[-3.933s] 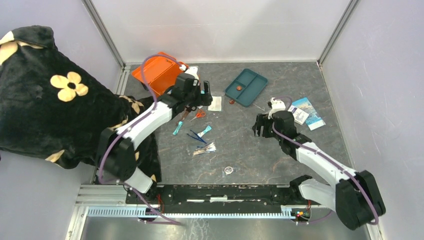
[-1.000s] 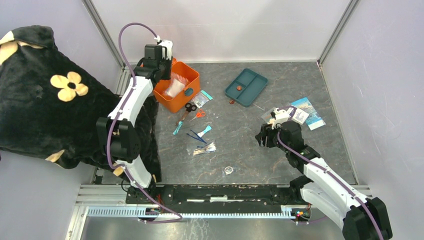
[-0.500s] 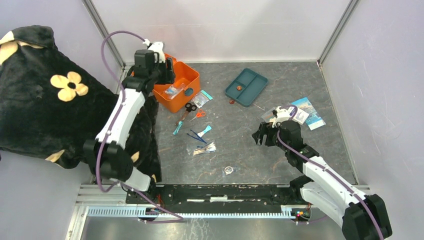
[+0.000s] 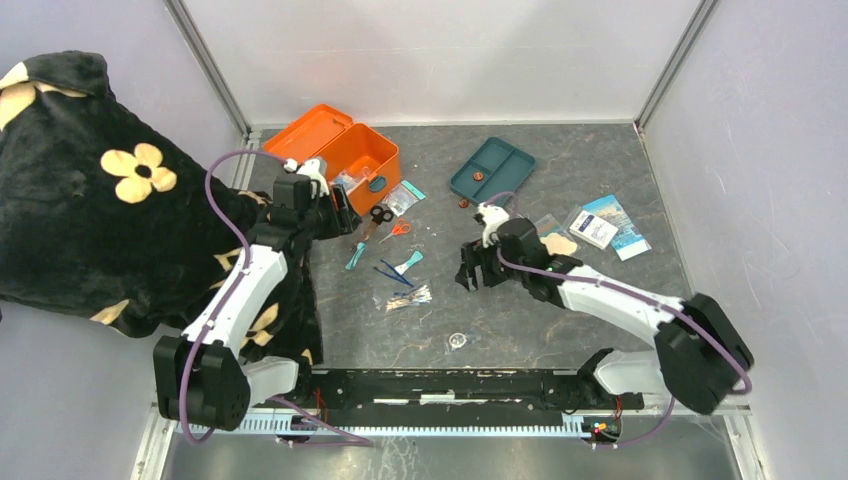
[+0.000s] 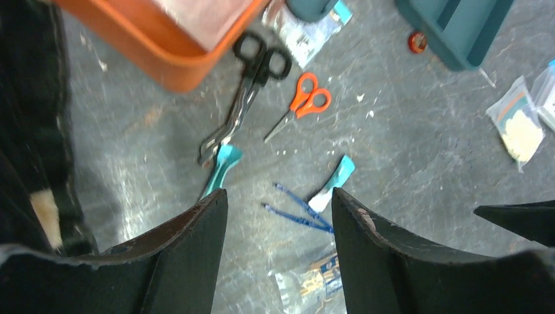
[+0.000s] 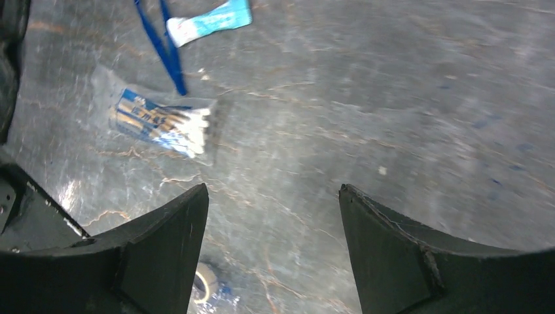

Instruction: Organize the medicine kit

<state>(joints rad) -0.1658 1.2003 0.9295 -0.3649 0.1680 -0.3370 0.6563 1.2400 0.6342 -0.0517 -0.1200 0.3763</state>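
Note:
The swab packet is by the right gripper, far from the kit (image 4: 372, 160), so the robot's right gripper should pick up the packet (image 4: 410, 298) and hand it to the left gripper.
The orange medicine kit (image 4: 352, 160) stands open at the back left, its lid (image 4: 305, 130) laid back, a clear packet inside and a teal latch on its outer front. Its corner shows in the left wrist view (image 5: 163, 46). My left gripper (image 4: 338, 215) is open and empty, just in front of the kit, above black scissors (image 5: 252, 72) and orange scissors (image 5: 302, 104). My right gripper (image 4: 470, 268) is open and empty over bare table near the middle, right of a swab packet (image 6: 163, 121). The jaws stand wide apart in both wrist views, left (image 5: 279, 203) and right (image 6: 273, 196).
Blue tweezers (image 4: 393, 272), a teal tube (image 4: 408, 263) and a teal tool (image 4: 355, 257) lie mid-table. A tape roll (image 4: 457, 342) lies near the front. A teal compartment tray (image 4: 492, 173) sits at the back, packets (image 4: 600, 225) to the right. A black flowered cloth (image 4: 110, 200) covers the left side.
My left gripper has drawn back from over the kit toward the near side, and the kit's lid now shows. My right gripper has moved left toward the middle of the table.

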